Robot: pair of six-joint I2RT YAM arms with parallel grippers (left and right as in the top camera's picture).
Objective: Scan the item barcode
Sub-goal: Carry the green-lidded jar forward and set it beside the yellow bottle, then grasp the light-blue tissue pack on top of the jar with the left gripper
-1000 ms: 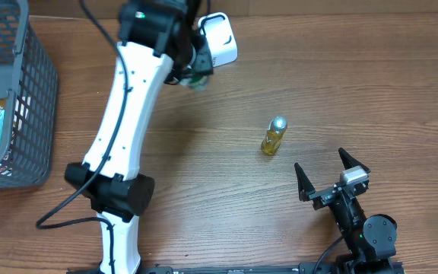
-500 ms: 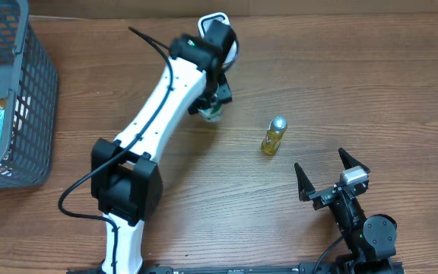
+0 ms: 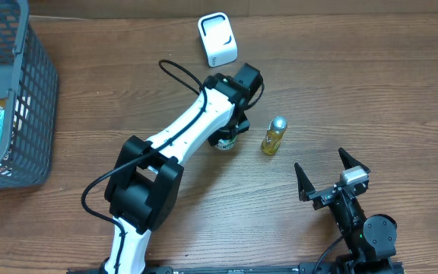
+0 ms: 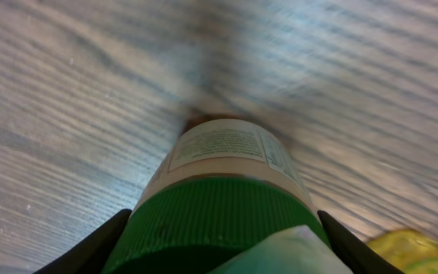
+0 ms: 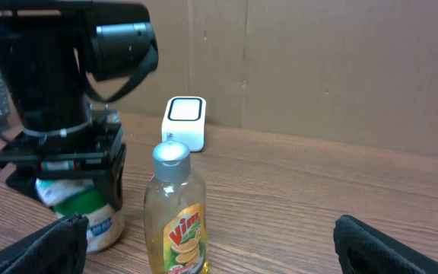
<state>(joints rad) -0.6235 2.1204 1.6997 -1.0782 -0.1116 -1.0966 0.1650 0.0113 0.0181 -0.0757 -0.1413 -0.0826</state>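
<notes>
A teal packet is on top of the jar's green cap [image 4: 204, 209], so my left gripper should let the jar stand and first remove the packet [image 4: 289, 253].
The item, a white jar with a ribbed green cap [image 4: 226, 205], is held at its cap by my left gripper [image 4: 223, 247], which is shut on it. The jar hangs tilted, its base at or just above the wood [image 3: 225, 142], left of a yellow Vim bottle [image 3: 274, 135]. From the right wrist, the jar [image 5: 90, 221] shows beneath the left gripper [image 5: 74, 164]. The white scanner box [image 3: 217, 39] stands at the back of the table [image 5: 184, 122]. My right gripper [image 3: 331, 176] rests open near the front edge, its fingers wide and pointing toward the Vim bottle [image 5: 176, 209].
A dark mesh basket [image 3: 33, 91] with packets inside stands at the far left. The left arm's black cable [image 3: 177, 72] loops over the table. A cardboard wall [image 5: 341, 68] closes off the back.
My left arm has swung from beside the scanner forward and to the right, carrying the jar down next to the yellow bottle. The right arm has stayed still.
</notes>
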